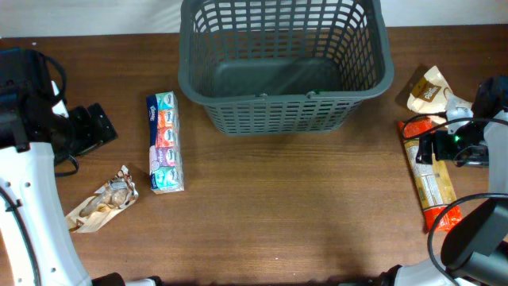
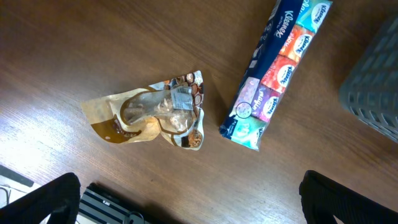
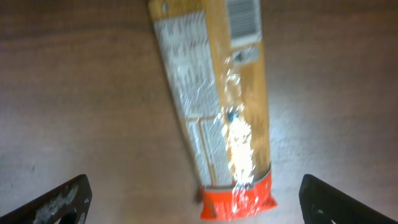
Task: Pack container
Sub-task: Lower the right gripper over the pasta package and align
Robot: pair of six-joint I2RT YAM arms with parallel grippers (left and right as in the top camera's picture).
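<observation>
My right gripper should move along to the packet's middle (image 1: 432, 184) and go down there before it closes, because its open fingers are on both sides of the long packet's red end (image 1: 443, 220).
The dark grey lattice basket (image 1: 286, 97) stands empty at the back middle of the table; its corner shows in the left wrist view (image 2: 373, 93). My left gripper (image 1: 94, 127) is open and empty at the left, above the table (image 2: 199, 211). Ahead of it lie a crumpled brown snack bag (image 2: 155, 115) and a long Kleenex tissue pack (image 2: 277, 68). My right gripper (image 1: 444, 147) is open over a long tan packet with orange-red ends (image 3: 211, 93), its fingers either side of the packet's red end without touching it (image 3: 202, 204).
In the overhead view the tissue pack (image 1: 165, 143) lies left of the basket, the snack bag (image 1: 103, 208) nearer the front left. The long packet (image 1: 432, 187) lies at the right edge, with a tan pouch (image 1: 429, 91) behind it.
</observation>
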